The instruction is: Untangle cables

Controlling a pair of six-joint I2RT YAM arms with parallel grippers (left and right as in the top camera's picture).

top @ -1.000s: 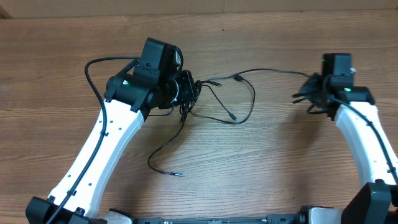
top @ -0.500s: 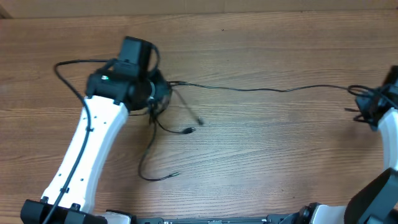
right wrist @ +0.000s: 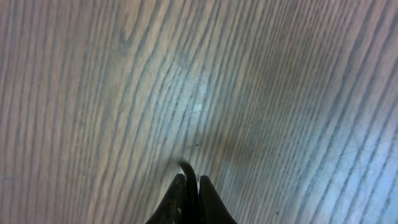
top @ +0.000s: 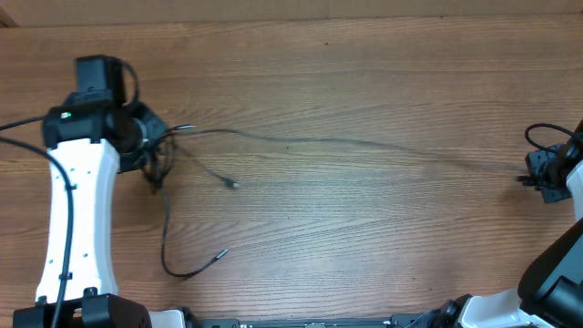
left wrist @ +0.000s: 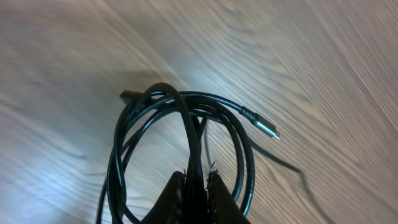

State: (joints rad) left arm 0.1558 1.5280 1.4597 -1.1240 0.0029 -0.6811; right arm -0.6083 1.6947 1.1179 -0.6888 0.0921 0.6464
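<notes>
The long piece of cable (top: 319, 140) stretches tight from the coil to my right gripper, so next my left gripper moves inward and my right gripper regrasps near the coil (top: 205, 131).
The cables are thin black cords. One long strand (top: 346, 143) runs almost straight across the table between my two grippers. My left gripper (top: 153, 157) at the far left is shut on a small coil of cables (left wrist: 155, 118), and a silver-tipped plug (left wrist: 267, 129) sticks out of the coil. A short plug end (top: 232, 184) lies just right of it. Another strand (top: 168, 260) loops down toward the front edge. My right gripper (top: 531, 176) at the far right is shut on the end of the long strand (right wrist: 186, 168), just above the wood.
The wooden table (top: 364, 237) spreads between the arms. The left arm's white link (top: 77, 219) runs along the left side, and its own thick wire (top: 18, 123) arcs off the left edge. The right arm (top: 560, 264) stands at the right edge.
Both arms have swung apart, the left one leftward and the right one rightward. The strand between them went from slack curves to nearly straight, and the loose ends trailed left with the coil.
</notes>
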